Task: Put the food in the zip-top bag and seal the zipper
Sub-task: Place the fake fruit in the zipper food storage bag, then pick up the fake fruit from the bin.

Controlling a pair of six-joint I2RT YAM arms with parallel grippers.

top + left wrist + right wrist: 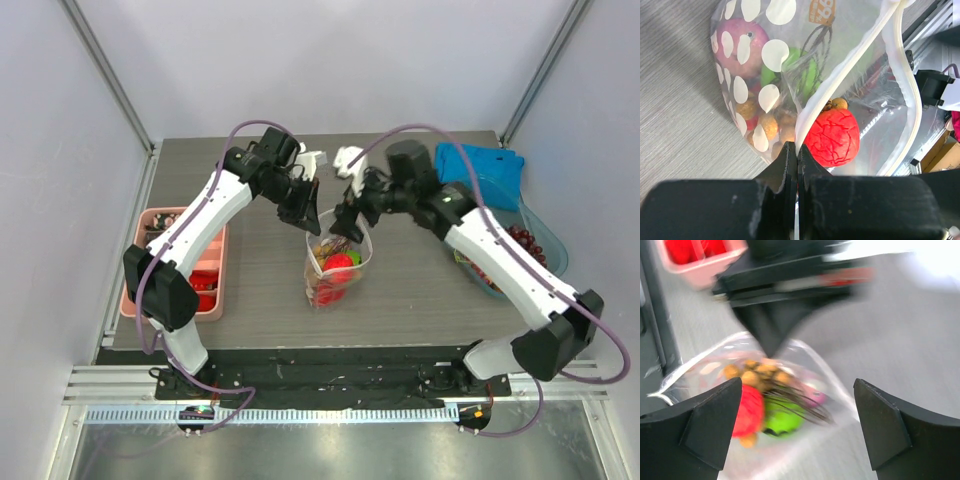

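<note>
I should keep moving my empty right gripper to the dark red food in the tub and close it there, as my left gripper is holding the bag's opening open.
The clear dotted zip-top bag stands mid-table with its mouth open. It holds red, green, pink and orange-brown food pieces. My left gripper is shut on the whitish zipper strip at the bag's left rim and holds it up. My right gripper is open just above the bag's mouth. In the right wrist view the bag and the food lie blurred between my wide-spread fingers. More dark red food lies in the blue-tinted tub.
A pink compartment tray with red pieces stands at the left table edge. A clear blue-tinted tub stands at the right, with a blue cloth behind it. Walls enclose the table on three sides.
</note>
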